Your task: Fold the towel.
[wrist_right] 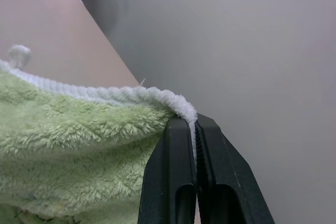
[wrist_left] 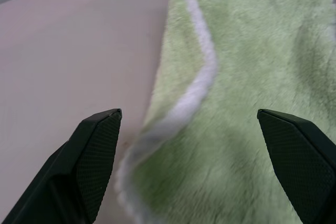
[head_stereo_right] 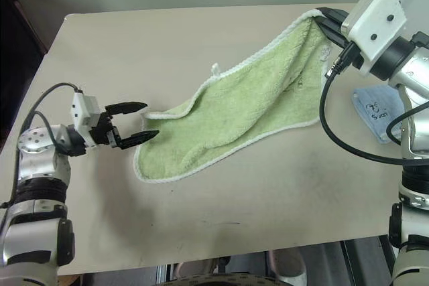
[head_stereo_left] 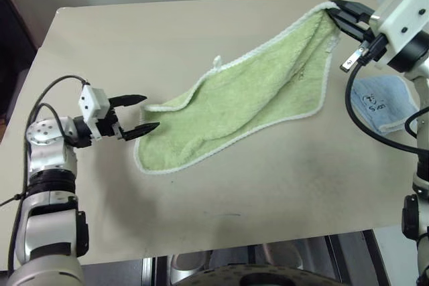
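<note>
The white edging (head_stereo_left: 167, 108) curls over at the towel's loose corner, so the light green towel (head_stereo_left: 234, 98) will unroll into a hanging sheet when I lift that corner.
The light green towel (head_stereo_left: 255, 102) with white edging hangs stretched from a raised corner at the far right down to the table, where its lower left part lies. My right gripper (head_stereo_left: 337, 11) is shut on that raised corner; the right wrist view shows the white edge (wrist_right: 181, 109) pinched between its fingers. A small white loop tag (head_stereo_left: 216, 61) sticks up from the towel's far edge. My left gripper (head_stereo_left: 142, 113) stands open low over the table, just at the towel's far left corner, with the white-edged cloth (wrist_left: 199, 85) lying between its fingers.
A smaller light blue cloth (head_stereo_left: 383, 102) with black marks lies at the table's right edge, below my right arm. The beige table (head_stereo_left: 147, 38) has bare room at the far left and along the front. A black cable loops under the right wrist.
</note>
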Tool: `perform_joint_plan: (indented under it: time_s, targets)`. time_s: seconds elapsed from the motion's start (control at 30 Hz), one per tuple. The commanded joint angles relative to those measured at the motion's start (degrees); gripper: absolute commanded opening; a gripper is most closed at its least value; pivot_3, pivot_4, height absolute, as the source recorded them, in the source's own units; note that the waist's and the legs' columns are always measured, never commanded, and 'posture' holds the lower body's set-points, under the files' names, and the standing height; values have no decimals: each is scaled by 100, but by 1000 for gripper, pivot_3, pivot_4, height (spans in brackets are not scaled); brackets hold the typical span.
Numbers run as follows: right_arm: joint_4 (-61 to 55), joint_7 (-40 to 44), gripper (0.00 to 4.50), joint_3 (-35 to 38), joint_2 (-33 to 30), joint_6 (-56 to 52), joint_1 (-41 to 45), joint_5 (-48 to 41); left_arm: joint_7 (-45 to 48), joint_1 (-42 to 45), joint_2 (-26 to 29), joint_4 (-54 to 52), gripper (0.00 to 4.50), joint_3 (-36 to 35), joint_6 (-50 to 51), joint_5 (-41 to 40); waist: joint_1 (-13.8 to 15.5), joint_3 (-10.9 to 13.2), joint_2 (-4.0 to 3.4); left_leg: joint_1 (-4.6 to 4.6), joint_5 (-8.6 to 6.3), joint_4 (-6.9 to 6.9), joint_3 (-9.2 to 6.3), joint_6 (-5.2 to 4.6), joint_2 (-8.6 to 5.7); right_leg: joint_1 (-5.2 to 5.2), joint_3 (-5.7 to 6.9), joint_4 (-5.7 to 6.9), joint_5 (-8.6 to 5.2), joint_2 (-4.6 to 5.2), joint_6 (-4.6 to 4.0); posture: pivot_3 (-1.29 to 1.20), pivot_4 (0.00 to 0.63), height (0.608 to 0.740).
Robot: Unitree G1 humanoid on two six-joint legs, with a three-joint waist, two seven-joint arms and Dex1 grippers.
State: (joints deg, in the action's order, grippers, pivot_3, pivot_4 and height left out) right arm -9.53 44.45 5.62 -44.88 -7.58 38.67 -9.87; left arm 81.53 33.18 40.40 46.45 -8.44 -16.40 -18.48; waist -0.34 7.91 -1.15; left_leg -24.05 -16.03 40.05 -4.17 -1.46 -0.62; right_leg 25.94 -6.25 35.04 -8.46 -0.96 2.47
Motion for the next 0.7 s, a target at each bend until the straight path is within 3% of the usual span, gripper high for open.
perform_joint_plan:
  time_s: [0.03,0.2,0.3,0.63,0.7]
  targets:
    - [-207,-78,26,189,-28,4,97,-93,152,381,0,329,4500,91,-286,179,-7,0,0,0,0,1,0,0,0,1,0,1,1,0,1,0,150,740]
    - [-227,-71,26,170,-45,20,54,-52,265,960,-42,1010,4500,303,-628,512,-11,0,0,0,3,0,0,-1,0,2,0,5,7,-1,4,0,150,740]
    - [-279,-90,0,182,-56,0,-3,-33,301,1205,16,1375,3649,405,-980,767,-18,0,0,0,4,0,0,-1,0,2,0,2,8,-1,6,0,150,740]
    - [-379,-144,0,231,-123,-4,-157,43,670,1594,-27,1774,99,250,-1053,708,-16,0,0,-8,5,0,1,-3,0,6,2,-3,11,-1,12,0,150,740]
    - [-381,-152,0,237,-136,7,-190,63,758,1699,-84,1742,42,15,-561,403,-18,0,0,-8,5,1,1,-3,0,6,2,-3,11,-1,12,0,150,740]
